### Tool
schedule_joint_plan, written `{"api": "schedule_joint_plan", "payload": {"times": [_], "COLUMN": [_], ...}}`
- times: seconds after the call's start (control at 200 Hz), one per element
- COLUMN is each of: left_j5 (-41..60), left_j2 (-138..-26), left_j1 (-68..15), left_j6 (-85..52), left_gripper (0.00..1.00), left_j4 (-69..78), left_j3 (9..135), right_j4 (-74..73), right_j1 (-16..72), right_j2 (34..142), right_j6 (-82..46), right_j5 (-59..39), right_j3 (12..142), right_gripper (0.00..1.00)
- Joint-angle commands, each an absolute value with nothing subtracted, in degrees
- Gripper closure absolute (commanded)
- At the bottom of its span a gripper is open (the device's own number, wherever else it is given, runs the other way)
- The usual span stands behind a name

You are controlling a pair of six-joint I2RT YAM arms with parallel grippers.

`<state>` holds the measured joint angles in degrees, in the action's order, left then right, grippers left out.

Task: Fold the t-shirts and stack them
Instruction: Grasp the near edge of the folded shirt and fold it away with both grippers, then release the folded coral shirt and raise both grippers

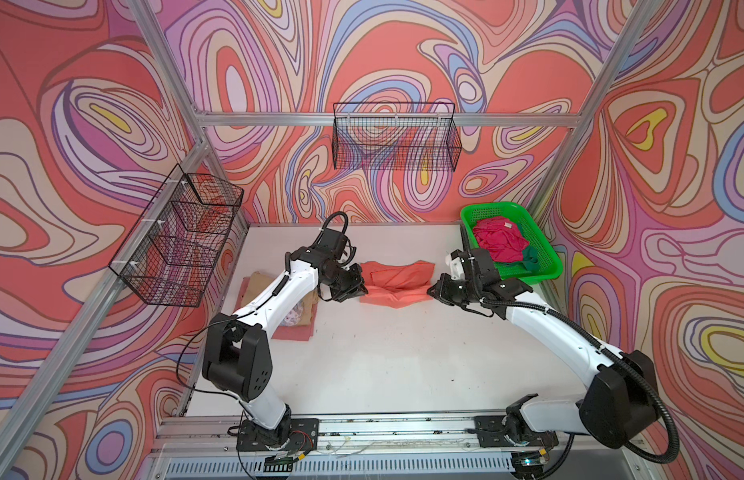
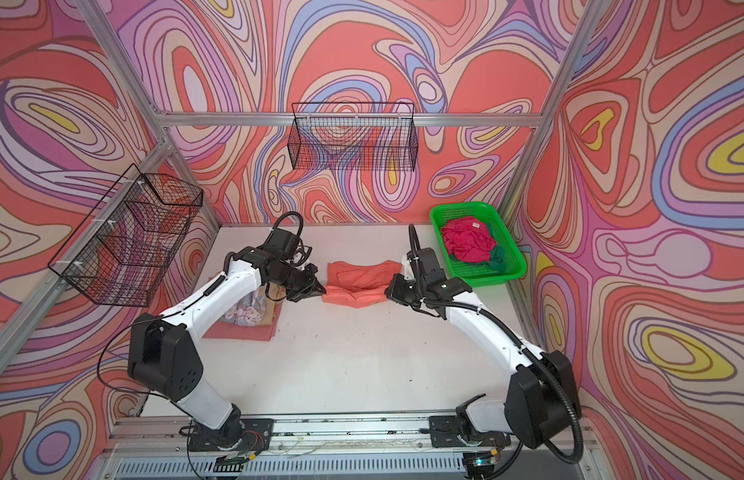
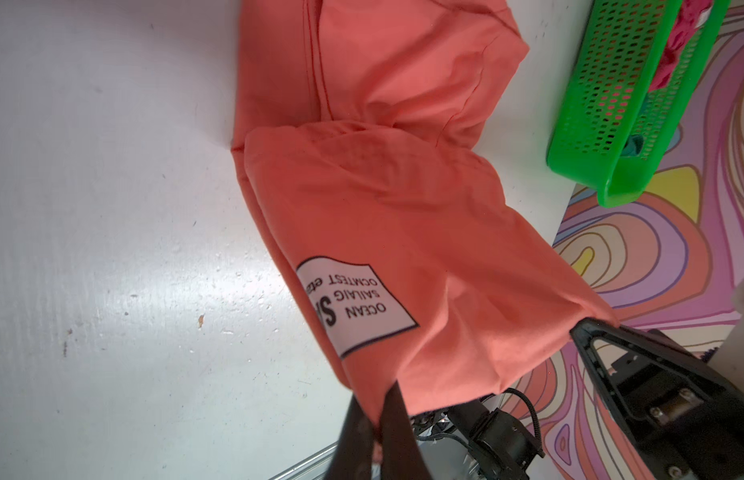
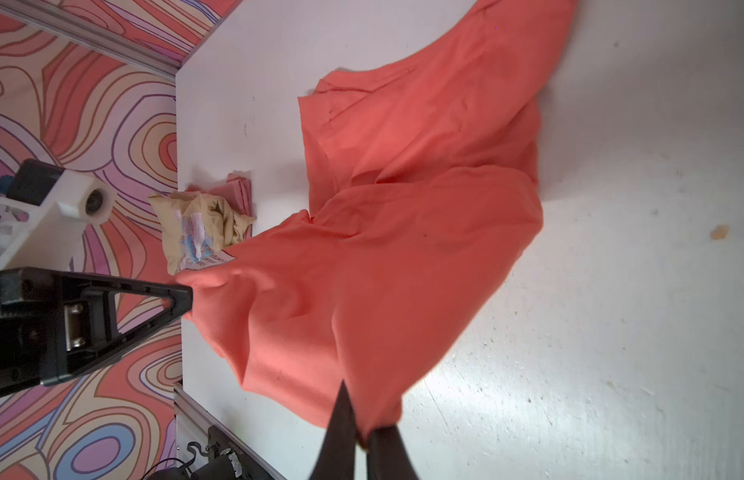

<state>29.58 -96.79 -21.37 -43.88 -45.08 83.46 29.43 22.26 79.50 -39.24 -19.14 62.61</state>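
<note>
The coral-orange t-shirt's lifted edge (image 1: 397, 298) runs parallel to its far edge, so the robot's left gripper should carry on going toward that far edge (image 1: 373, 263) and let go of the t-shirt's corner there.
A coral-orange t-shirt (image 1: 397, 282) (image 2: 357, 282) lies partly folded at the middle back of the white table. Its near edge is lifted between my two grippers. My left gripper (image 1: 362, 289) (image 3: 380, 415) is shut on the shirt's left corner, near a white printed label (image 3: 353, 307). My right gripper (image 1: 431, 290) (image 4: 362, 432) is shut on its right corner. A tan t-shirt with pale print (image 2: 249, 311) (image 4: 195, 220) rests on a folded salmon-pink t-shirt (image 2: 237, 332) at the left, partly hidden under my left arm. Magenta-pink (image 1: 497, 243) and dark green (image 1: 530, 257) t-shirts lie crumpled in a basket.
The green plastic basket (image 1: 547, 274) (image 3: 611, 174) stands at the back right corner of the table. One black wire basket (image 1: 397, 137) hangs on the back wall and another (image 1: 179, 237) on the left wall. Bare white tabletop (image 1: 403, 353) stretches in front of the shirt.
</note>
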Motion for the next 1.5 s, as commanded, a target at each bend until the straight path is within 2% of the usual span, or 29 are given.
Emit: {"api": "schedule_joint_plan", "payload": {"times": [0.0, 0.371, 0.686, 1.342, 1.492], "left_j5": [31.1, 30.4, 27.7, 26.5, 27.3], "left_j2": [-100.9, -114.7, -119.1, -138.2, -142.5], "left_j1": [-20.8, -18.5, -17.0, -15.5, -15.4], "left_j6": [-43.1, -41.3, -41.7, -40.7, -41.2], "left_gripper": [1.0, 1.0, 1.0, 1.0, 0.9], "left_j4": [-47.6, -54.7, -54.7, -62.0, -62.6], "left_j3": [88.2, 103.8, 106.8, 129.9, 135.6], "right_j4": [30.0, 26.5, 25.9, 24.1, 23.7], "right_j1": [20.4, 14.7, 12.9, 10.2, 9.4], "right_j2": [82.6, 93.0, 104.0, 119.9, 123.8], "right_j6": [-38.1, -38.6, -38.9, -41.7, -42.0], "right_j5": [-20.0, -25.9, -28.3, -28.4, -29.1], "right_j3": [66.2, 73.6, 81.7, 94.0, 96.6], "right_gripper": [1.0, 1.0, 1.0, 1.0, 1.0]}}
